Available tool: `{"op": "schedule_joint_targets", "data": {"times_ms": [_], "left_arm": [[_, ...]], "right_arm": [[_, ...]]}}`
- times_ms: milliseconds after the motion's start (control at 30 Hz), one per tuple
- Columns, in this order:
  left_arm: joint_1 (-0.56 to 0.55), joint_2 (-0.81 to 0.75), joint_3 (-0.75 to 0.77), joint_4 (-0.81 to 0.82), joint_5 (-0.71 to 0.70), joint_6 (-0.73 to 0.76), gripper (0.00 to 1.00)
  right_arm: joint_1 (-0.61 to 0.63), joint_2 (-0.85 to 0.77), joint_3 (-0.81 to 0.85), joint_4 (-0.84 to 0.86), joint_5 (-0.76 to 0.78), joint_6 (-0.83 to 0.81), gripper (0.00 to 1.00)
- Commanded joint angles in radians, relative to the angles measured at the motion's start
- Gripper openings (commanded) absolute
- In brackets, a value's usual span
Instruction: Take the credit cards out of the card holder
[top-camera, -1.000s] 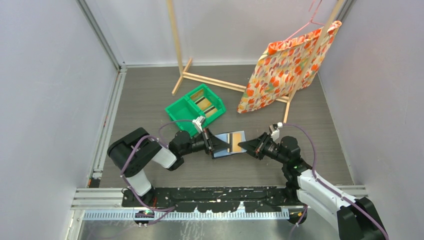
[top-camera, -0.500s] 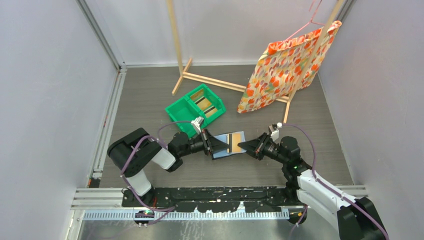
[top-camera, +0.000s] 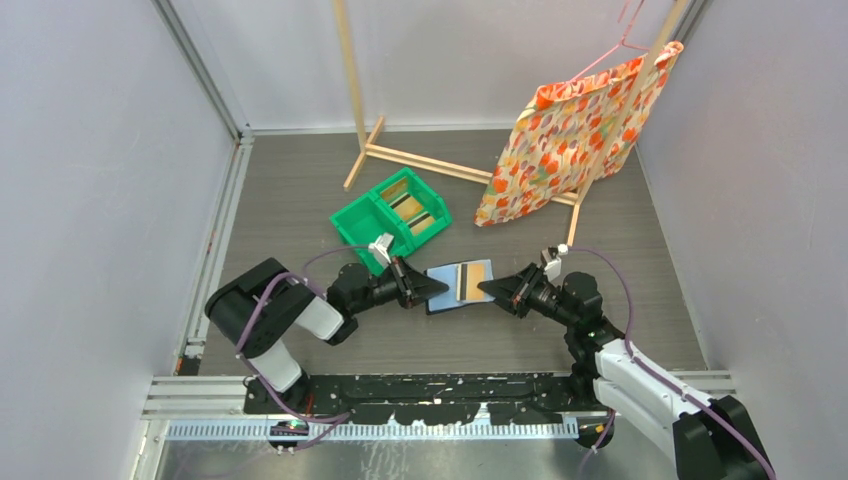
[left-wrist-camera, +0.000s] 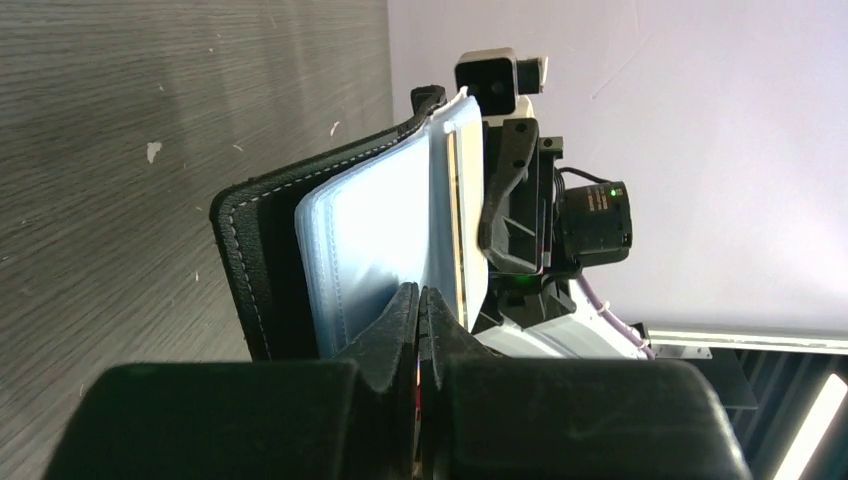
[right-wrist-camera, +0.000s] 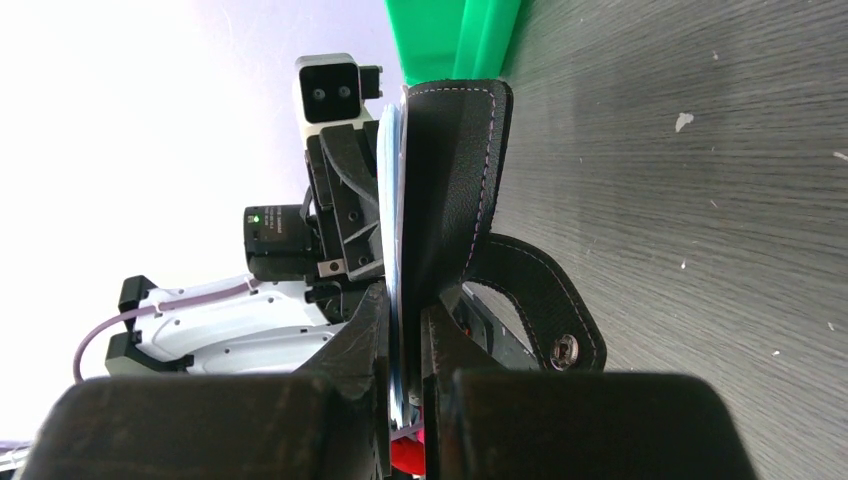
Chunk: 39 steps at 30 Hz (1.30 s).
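Note:
I need to open my left gripper, reach farther and pinch the card's golden edge, because the gripper is closed at the card holder's pale blue sleeve (top-camera: 446, 274), short of that edge.
The card holder (top-camera: 446, 278) is held open just above the table between my two grippers, with an orange credit card (top-camera: 472, 280) with a dark stripe showing in its pale blue sleeves. My right gripper (top-camera: 488, 289) is shut on its right edge; the right wrist view shows the black cover (right-wrist-camera: 450, 170) and sleeves clamped in that gripper (right-wrist-camera: 405, 300). My left gripper (top-camera: 440, 289) is shut at its left edge. In the left wrist view, that gripper (left-wrist-camera: 418, 292) has its tips against the sleeves (left-wrist-camera: 380, 230), beside a card's golden edge (left-wrist-camera: 455, 220). Whether it pinches anything is hidden.
A green two-compartment bin (top-camera: 365, 220) sits behind the left gripper, with striped orange cards (top-camera: 428, 222) inside. A wooden rack (top-camera: 420, 160) stands at the back, with a flowered orange cloth (top-camera: 575, 130) hanging at the right. The holder's snap strap (right-wrist-camera: 545, 310) dangles near the table.
My left gripper has drawn back a little to the left. Its fingers, which stood open, have closed, so more pale blue sleeve shows. The right arm has barely moved.

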Motion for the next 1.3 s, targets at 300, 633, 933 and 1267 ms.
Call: {"op": "schedule_joint_targets", "data": {"times_ms": [300,633,933,1267], "left_arm": [[0.008,-0.211,0.094,-0.319,0.004,-0.036,0.01],[0.008,-0.453,0.259,-0.963,-0.037,0.127,0.0],[-0.003,-0.329,0.301,-0.87,0.087,0.21,0.3],[-0.009,-0.179,0.348,-0.665,0.167,0.194,0.37]], "right_arm": [[-0.008,-0.007,0.019,0.076,0.002,0.004,0.01],[-0.007,0.014,0.03,0.079,-0.006,-0.01,0.01],[-0.007,0.029,0.039,0.086,-0.014,-0.016,0.01],[-0.007,0.012,0.039,0.071,-0.02,-0.016,0.01]]}}
